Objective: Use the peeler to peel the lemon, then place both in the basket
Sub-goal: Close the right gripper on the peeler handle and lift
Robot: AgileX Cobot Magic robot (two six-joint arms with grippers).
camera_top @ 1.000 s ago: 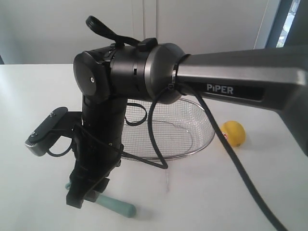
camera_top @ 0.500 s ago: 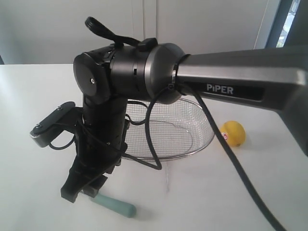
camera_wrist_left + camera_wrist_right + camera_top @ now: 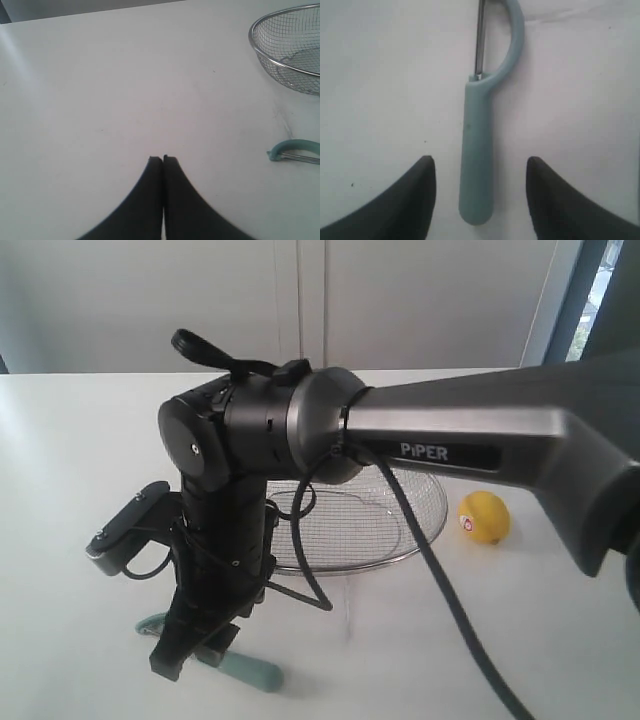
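Observation:
The open fingers of my right gripper line up across the peeler's narrow handle, clear of its blade, so I keep going down until they straddle the handle, then close them.
The pale teal peeler lies flat on the white table near the front edge, its hooked head to the left. My right gripper reaches across and hangs just above it, open, one finger on each side of the handle, touching neither side. My right gripper holds nothing. The yellow lemon with its red-and-white sticker rests on the table right of the wire basket. My left gripper is shut and empty over bare table, with the basket and the peeler's head off to one side.
The right arm's dark wrist and grey forearm cross in front of the basket and hide much of it. A black cable hangs from the arm over the table. A wall stands behind the table.
The right arm has dropped lower and its gripper has shifted slightly right over the peeler, still open. The peeler, lemon and basket have stayed put.

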